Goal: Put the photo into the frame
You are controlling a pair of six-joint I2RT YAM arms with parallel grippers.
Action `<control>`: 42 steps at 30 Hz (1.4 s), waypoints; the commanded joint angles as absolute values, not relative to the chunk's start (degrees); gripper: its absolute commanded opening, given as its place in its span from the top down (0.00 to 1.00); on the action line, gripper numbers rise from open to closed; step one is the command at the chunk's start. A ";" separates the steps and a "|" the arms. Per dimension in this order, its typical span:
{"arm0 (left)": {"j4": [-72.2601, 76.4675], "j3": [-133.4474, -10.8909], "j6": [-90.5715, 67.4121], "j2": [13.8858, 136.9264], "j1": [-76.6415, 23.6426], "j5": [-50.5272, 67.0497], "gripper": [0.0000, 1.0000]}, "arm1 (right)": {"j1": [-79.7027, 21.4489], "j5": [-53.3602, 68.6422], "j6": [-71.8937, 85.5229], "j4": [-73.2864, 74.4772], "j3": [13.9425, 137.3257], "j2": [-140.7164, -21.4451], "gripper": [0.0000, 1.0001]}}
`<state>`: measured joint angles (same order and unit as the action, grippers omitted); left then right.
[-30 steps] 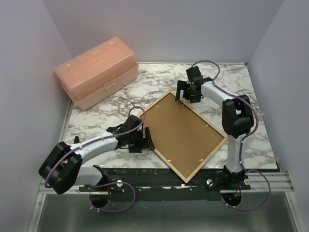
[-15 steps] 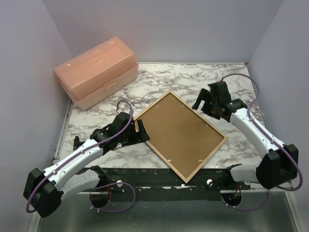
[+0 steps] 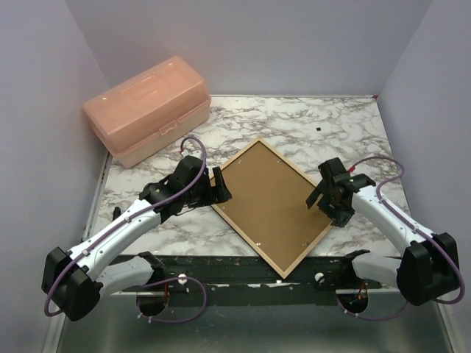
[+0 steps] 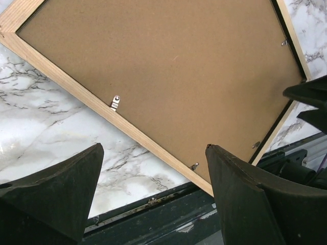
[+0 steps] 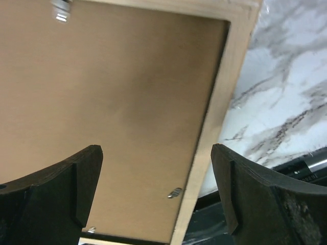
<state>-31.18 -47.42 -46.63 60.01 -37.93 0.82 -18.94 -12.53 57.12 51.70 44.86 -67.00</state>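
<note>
Next, my right gripper pinches the frame's short side (image 3: 319, 241) and turns the frame straight, because it lies crooked with the frame's near corner (image 3: 284, 274) over the black rail.
The frame (image 3: 249, 240) lies face down on the marble table, turned like a diamond. Its tan wood back is up, with a brown backing board (image 3: 268, 195) seated inside under small metal clips. The photo is hidden from every view. My left gripper (image 3: 218, 187) hovers open at the frame's left corner; the left wrist view has the wood rim (image 4: 61, 77) running past its empty gripper (image 4: 153, 153). My right gripper (image 3: 324, 197) stands open over the frame's right corner. In its wrist view the rim (image 5: 225, 87) and board (image 5: 112, 87) lie below the empty gripper (image 5: 156, 153).
A translucent pink plastic box (image 3: 147, 109) with a latch sits at the back left of the table. A black rail (image 3: 243, 268) runs along the near edge, and the frame's near corner reaches it. Purple walls close in the sides and back.
My right arm swung from the frame's far corner down to its right corner. My left gripper rose at the frame's left corner. The frame stayed put.
</note>
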 commanded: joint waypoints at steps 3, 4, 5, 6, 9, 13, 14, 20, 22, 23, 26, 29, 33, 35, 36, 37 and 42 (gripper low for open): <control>-30.98 -49.13 -45.45 61.51 -36.90 3.39 0.16 | -18.63 -7.09 59.32 51.45 38.80 -71.51 0.05; -31.05 -49.19 -45.27 61.61 -36.70 3.60 0.16 | -18.63 -6.33 58.86 50.43 38.00 -71.87 0.05; -31.09 -49.17 -45.18 61.70 -36.50 3.68 0.16 | -18.63 -5.35 58.47 49.33 37.17 -71.98 0.06; -31.07 -49.13 -45.05 61.70 -36.16 3.92 0.16 | -18.63 -4.48 58.13 47.98 36.30 -71.92 0.08; -30.76 -48.96 -44.77 61.92 -35.52 4.85 0.16 | -18.63 -1.85 56.98 43.66 33.55 -71.81 0.17; -31.06 -49.12 -44.03 62.27 -34.56 5.19 0.16 | -18.63 -1.53 54.36 39.10 33.15 -72.88 0.47; -31.11 -49.17 -43.79 62.27 -34.21 5.25 0.16 | -18.62 -1.71 52.96 38.04 33.77 -73.63 0.56; -32.61 -50.06 -41.06 62.70 -30.69 6.45 0.16 | -18.63 -6.89 44.29 34.93 39.33 -81.01 0.90; -33.55 -50.56 -39.65 62.92 -29.14 6.76 0.16 | -18.62 -7.89 42.94 34.74 41.73 -83.91 0.96; -33.97 -50.79 -38.92 63.01 -28.42 6.75 0.16 | -18.63 -7.83 41.88 34.39 43.14 -85.32 0.98; -35.01 -51.30 -37.03 63.23 -25.96 7.11 0.16 | -18.58 -6.61 37.87 32.62 46.73 -87.86 0.99; -36.04 -51.96 -35.41 63.84 -24.08 7.12 0.16 | -18.63 -7.76 33.23 32.31 49.52 -89.85 0.99; -37.17 -52.56 -34.62 65.59 -21.73 6.86 0.16 | -18.63 -13.15 27.39 35.47 53.16 -94.21 0.99; -37.30 -52.34 -34.92 66.95 -20.10 7.36 0.16 | -18.67 -16.79 27.16 38.10 55.74 -96.94 0.99; -37.35 -52.26 -35.23 67.80 -19.33 7.55 0.16 | -18.95 -18.21 26.89 38.80 56.67 -97.98 0.99; -37.35 -52.16 -35.41 68.45 -18.41 7.64 0.16 | -18.98 -20.09 27.21 39.19 57.48 -98.69 0.97; -37.62 -51.77 -35.86 71.89 -13.60 4.85 0.16 | -18.96 -20.77 29.01 40.11 60.29 -100.80 0.67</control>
